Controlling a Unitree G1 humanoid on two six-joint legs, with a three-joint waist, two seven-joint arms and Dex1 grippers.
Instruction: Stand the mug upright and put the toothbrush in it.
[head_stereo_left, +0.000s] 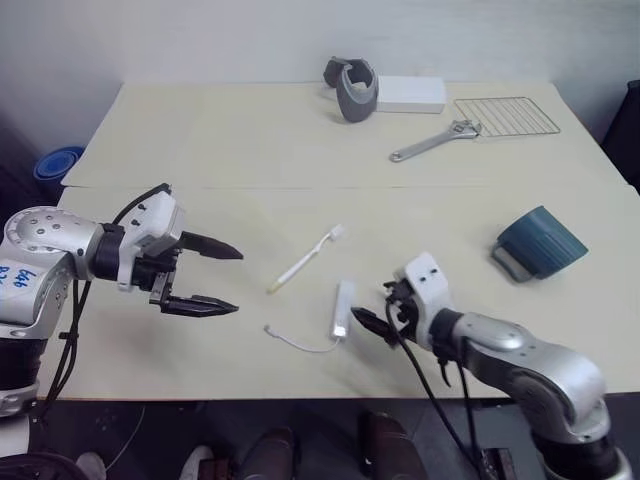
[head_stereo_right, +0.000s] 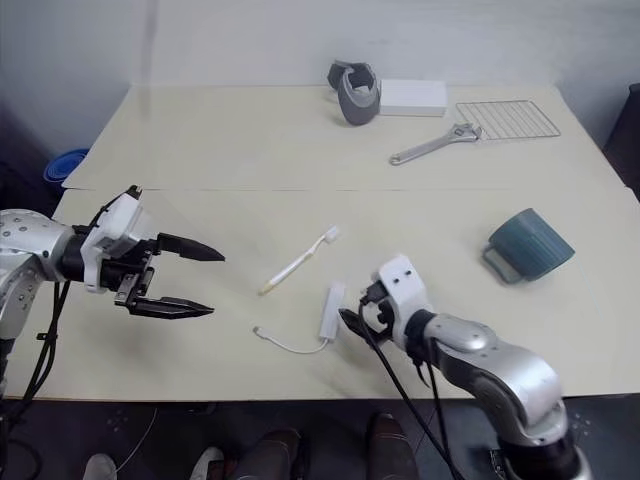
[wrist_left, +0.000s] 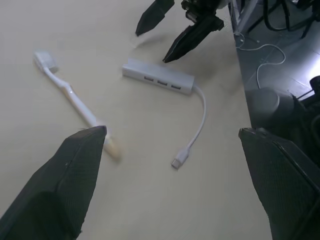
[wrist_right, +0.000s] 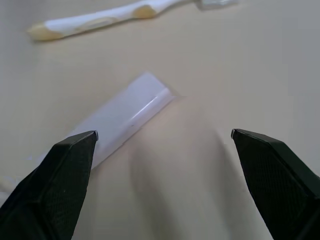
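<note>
The robot's right gripper should keep moving in and turning until its fingers stand along the adapter's long sides (head_stereo_left: 342, 311), as the white adapter lies clear of the toothbrush (head_stereo_left: 300, 264).
The dark teal mug (head_stereo_left: 540, 243) lies on its side at the right of the table, with its handle toward the front. The white toothbrush (head_stereo_left: 308, 258) lies flat near the table's middle. My left gripper (head_stereo_left: 238, 280) hovers open to the left of the toothbrush, pointing toward it; in its wrist view the toothbrush (wrist_left: 70, 97) lies just past one finger (wrist_left: 75, 190). My right gripper (head_stereo_left: 372, 308) is open and low over the table, just right of the white adapter. Nothing is between either gripper's fingers.
A white adapter (head_stereo_left: 343, 310) with a thin cable lies between the toothbrush and my right gripper. At the back stand a grey curved object (head_stereo_left: 355, 90), a white box (head_stereo_left: 412, 94), a metal wrench (head_stereo_left: 435, 141) and a wire rack (head_stereo_left: 505, 117). A blue bowl (head_stereo_left: 58, 162) sits off the table's left edge.
</note>
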